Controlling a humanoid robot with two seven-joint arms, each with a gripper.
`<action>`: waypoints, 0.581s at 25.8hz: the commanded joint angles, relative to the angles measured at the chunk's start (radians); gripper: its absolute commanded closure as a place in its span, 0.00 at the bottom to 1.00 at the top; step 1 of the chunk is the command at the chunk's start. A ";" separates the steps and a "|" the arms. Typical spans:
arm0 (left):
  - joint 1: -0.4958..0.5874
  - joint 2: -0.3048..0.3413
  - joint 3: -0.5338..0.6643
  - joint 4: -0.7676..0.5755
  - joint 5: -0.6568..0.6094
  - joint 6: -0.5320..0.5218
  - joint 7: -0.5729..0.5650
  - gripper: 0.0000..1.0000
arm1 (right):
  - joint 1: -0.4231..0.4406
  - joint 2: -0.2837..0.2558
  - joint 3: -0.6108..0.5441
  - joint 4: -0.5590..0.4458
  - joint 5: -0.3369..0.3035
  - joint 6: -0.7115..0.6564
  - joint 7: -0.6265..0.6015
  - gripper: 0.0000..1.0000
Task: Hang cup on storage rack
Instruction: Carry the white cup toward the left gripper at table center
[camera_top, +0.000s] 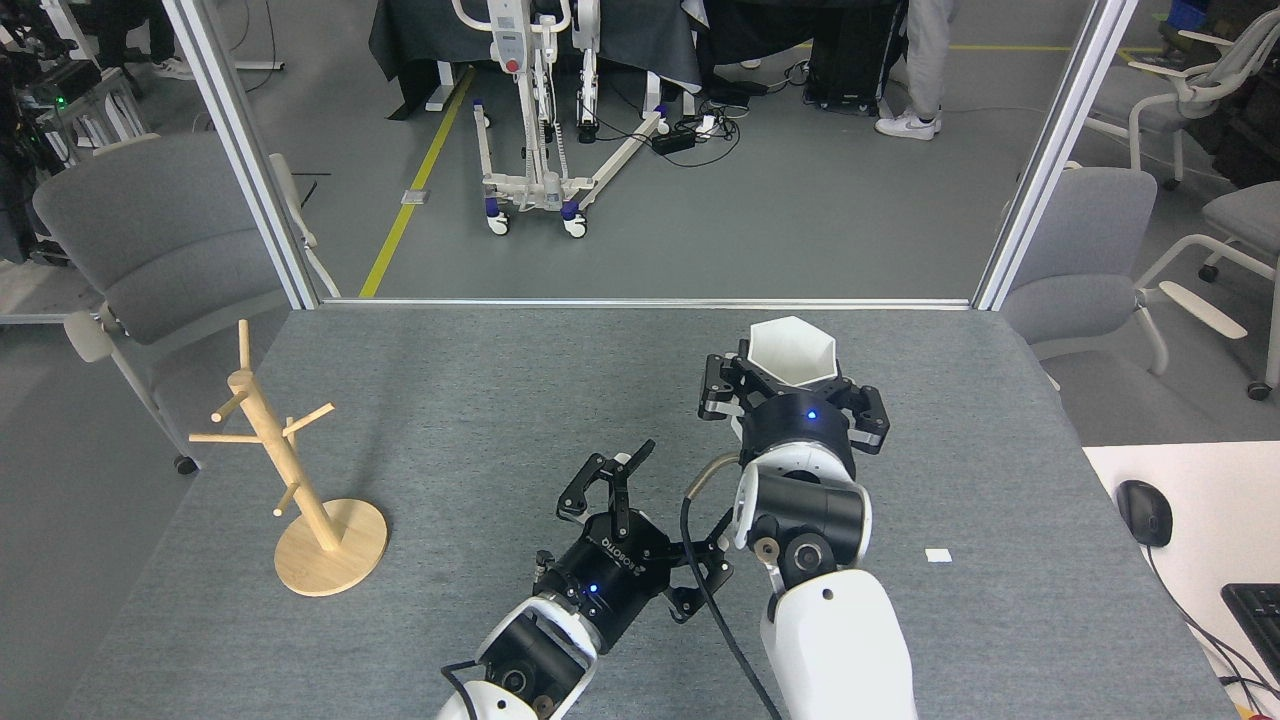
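My gripper is going to push the white hexagonal cup against a peg. The storage rack will tip for a moment then, because it stands tall on a small round base.
The white hexagonal cup is held mouth-up in my right gripper, which is shut on it above the middle of the table; the cup's handle is hidden. My left gripper stands open with nothing between its fingers, low and just left of the right arm. The light wooden storage rack stands upright on its round base at the table's left side, far from both grippers, with all its pegs bare.
The grey table ends at a metal frame at the back. A small white scrap lies at right. A white side desk holds a mouse and keyboard. Grey chairs flank the table.
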 joint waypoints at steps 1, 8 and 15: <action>-0.052 -0.018 -0.019 0.054 -0.001 -0.026 -0.017 0.01 | 0.000 0.020 0.047 0.025 0.005 0.033 0.000 0.41; -0.104 -0.020 -0.019 0.110 0.005 -0.039 -0.028 0.01 | -0.002 0.040 0.055 0.052 0.007 0.036 0.001 0.42; -0.124 -0.021 -0.007 0.111 0.012 -0.099 -0.046 0.01 | -0.005 0.045 0.067 0.083 0.007 0.047 0.001 0.43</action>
